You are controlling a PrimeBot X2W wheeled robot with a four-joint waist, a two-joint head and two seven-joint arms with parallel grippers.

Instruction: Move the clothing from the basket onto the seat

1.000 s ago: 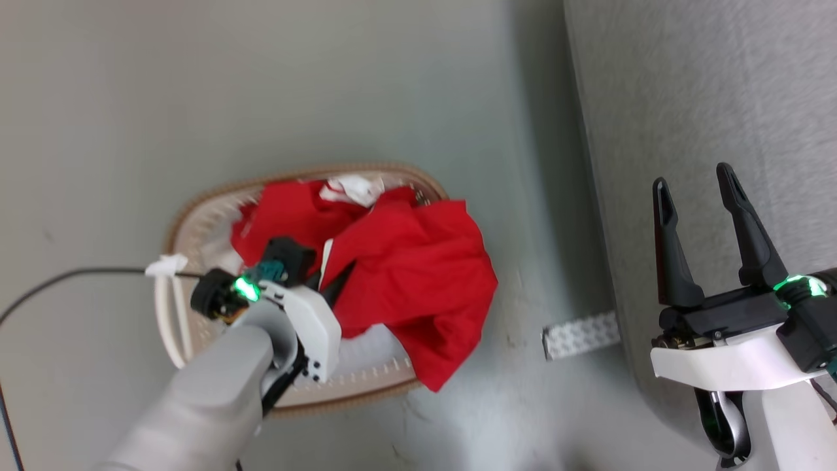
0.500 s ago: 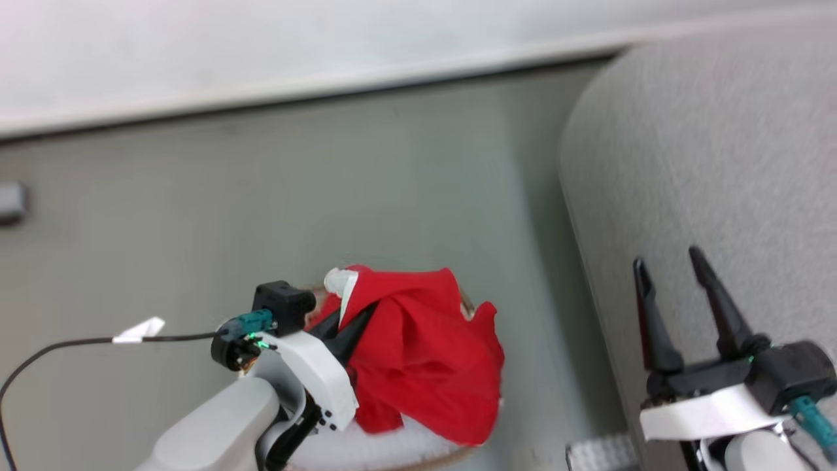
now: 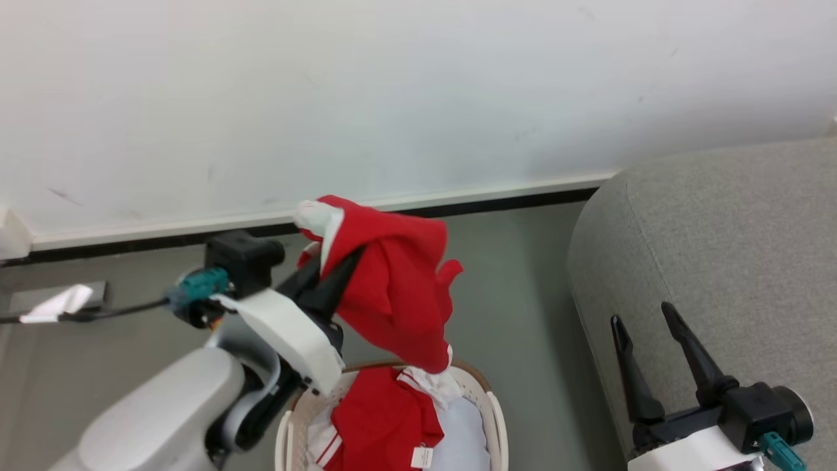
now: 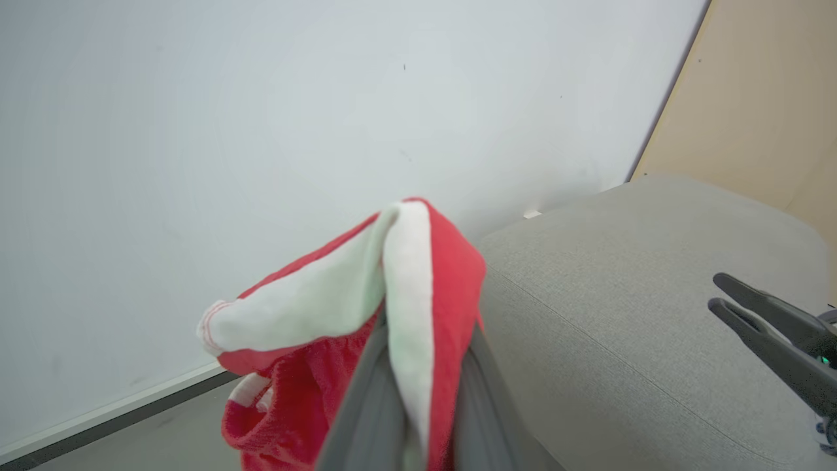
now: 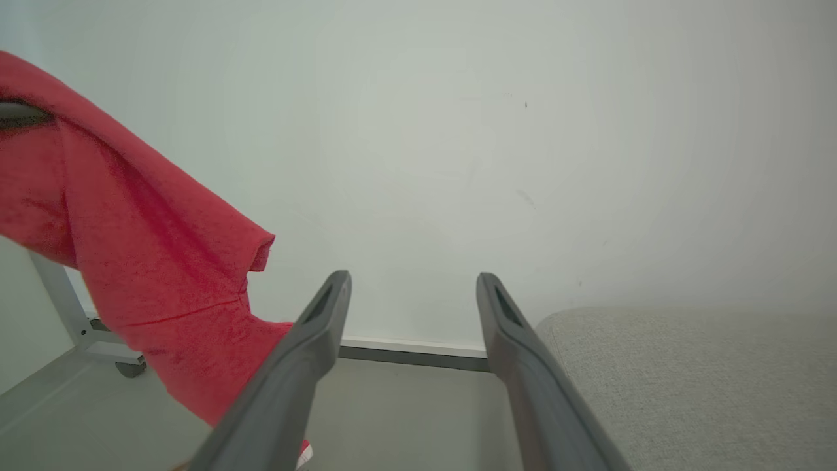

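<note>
The hanging clothing's end (image 3: 431, 357) stops above the basket's rim, so the clothing in the basket (image 3: 384, 420) should stay behind as I carry the hanging red clothing to the seat.
My left gripper (image 3: 340, 261) is shut on a piece of the red clothing (image 3: 392, 294), which hangs in the air above the basket (image 3: 494, 418). In the left wrist view the gripper (image 4: 422, 340) pinches the garment (image 4: 451, 275) at its white trim. More red clothing (image 3: 382, 422) with white stripes and a small label lies in the basket on a pale lining cloth (image 3: 467, 432). The grey seat (image 3: 719, 248) stands at the right. My right gripper (image 3: 641, 314) is open and empty in front of the seat, and its fingers stand wide apart in the right wrist view.
A white wall with a dark baseboard (image 3: 458, 203) runs behind the grey floor. A black cable with a white tag (image 3: 59, 304) trails off to the left. A white frame leg on a caster (image 5: 124, 366) stands by the wall. A beige panel (image 4: 765, 98) rises behind the seat (image 4: 621, 294).
The head camera has tilted up towards the wall. My left gripper has lifted the red garment out of the basket and higher. The right gripper has stayed open.
</note>
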